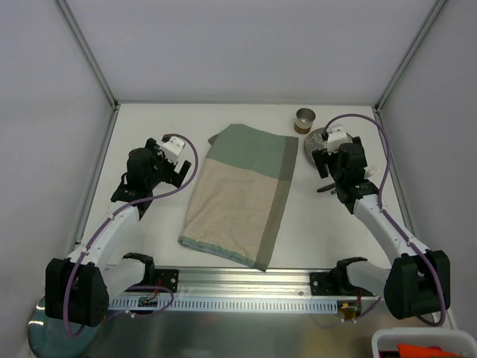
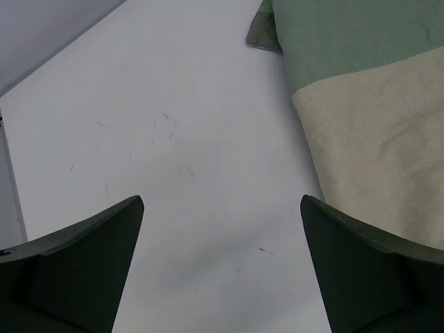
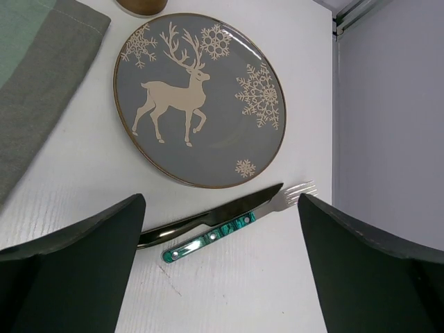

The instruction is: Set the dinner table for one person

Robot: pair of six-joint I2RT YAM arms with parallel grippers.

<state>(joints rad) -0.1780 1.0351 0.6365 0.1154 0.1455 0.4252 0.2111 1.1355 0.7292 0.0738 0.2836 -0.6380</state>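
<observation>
The cloth mat (image 1: 240, 195) is crooked on the dinner table, so next I pull the mat's grey edge (image 1: 288, 168) toward the plate with my right gripper first to make the mat straight.
The white dinner table (image 1: 313, 231) carries a green-and-beige patchwork cloth mat (image 1: 238, 194) at its middle. A grey plate with a deer and snowflakes (image 3: 198, 97) lies at the back right, partly hidden under my right arm in the top view (image 1: 314, 137). A dark knife (image 3: 208, 216) and a fork with a teal handle (image 3: 232, 227) lie side by side just in front of the plate. My right gripper (image 3: 222, 202) is open and empty above the cutlery. My left gripper (image 2: 222, 201) is open and empty over bare table (image 2: 173, 139), left of the mat (image 2: 368, 118).
A small brown-and-metal cup (image 1: 305, 119) stands at the back beside the plate; its base shows in the right wrist view (image 3: 142, 5). Aluminium frame bars (image 1: 97, 179) edge the table. The right wall (image 3: 388, 139) is close to the fork.
</observation>
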